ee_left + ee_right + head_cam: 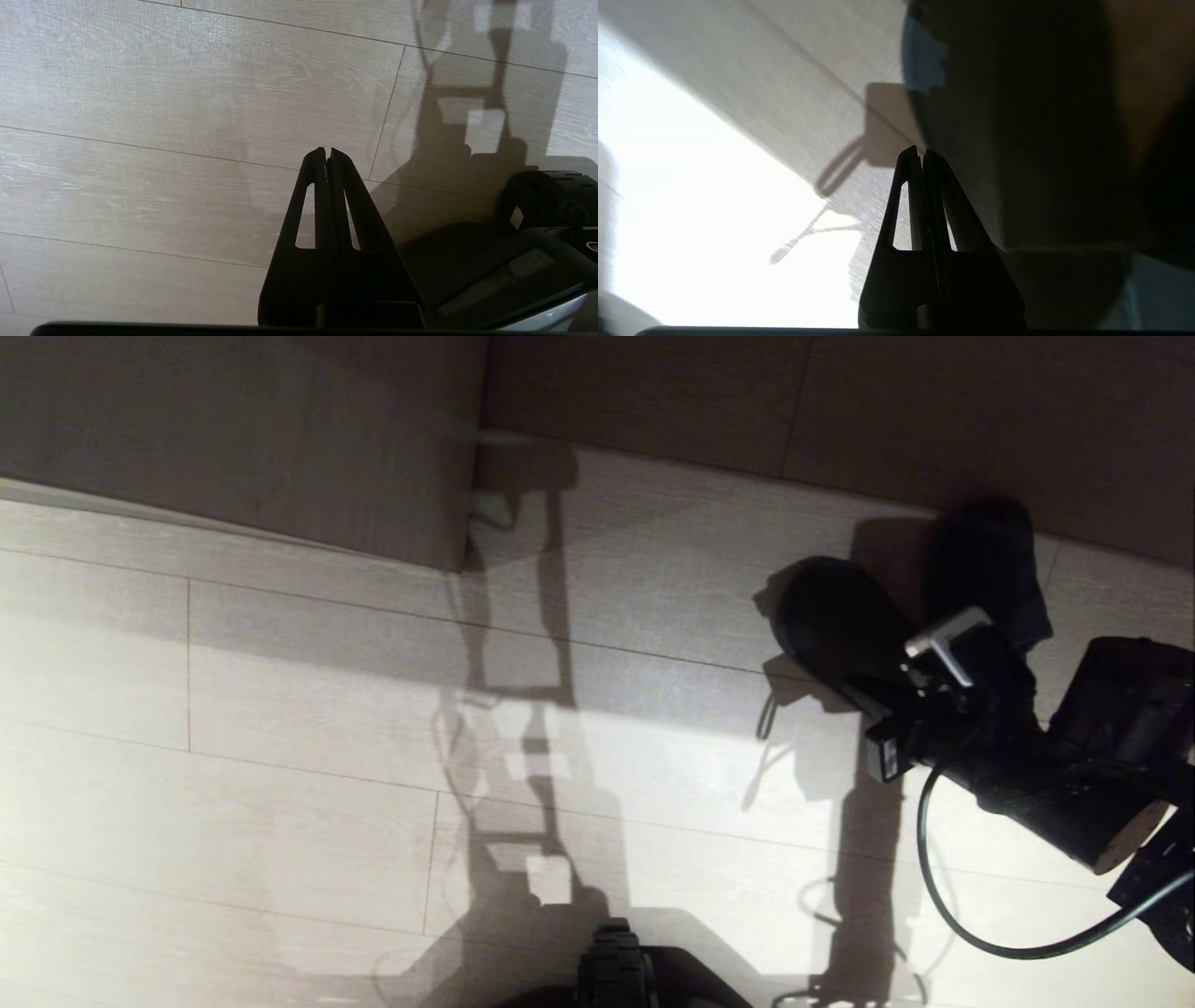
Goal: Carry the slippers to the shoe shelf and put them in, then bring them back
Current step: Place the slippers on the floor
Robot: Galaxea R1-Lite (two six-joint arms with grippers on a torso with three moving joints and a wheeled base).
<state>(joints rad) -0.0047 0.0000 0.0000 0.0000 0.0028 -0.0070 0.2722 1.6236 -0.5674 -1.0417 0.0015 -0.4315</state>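
My right gripper is shut, and the nearer slipper (835,612) is angled away from the slipper (983,560) by the wall. Next, my right gripper swings the nearer slipper round next to that slipper and leaves the pair on the floor.
Two dark slippers lie on the pale floor at the right of the head view, one (836,616) nearer the middle and one (985,560) behind it by the wall. My right arm (1027,775) reaches over them and covers their near ends. In the right wrist view my right gripper (922,151) is shut, its fingertips together with nothing between them. It sits just beside a slipper (1017,140) whose blue-grey insole (924,60) shows. My left gripper (327,150) hangs shut over bare floor. I cannot pick out the shoe shelf for certain.
A pale wood-grain furniture block (280,448) stands at the upper left, its corner near the middle. A dark wall panel (840,401) runs behind the slippers. A black cable (943,905) loops below my right arm. The robot's base (537,261) is beside the left gripper.
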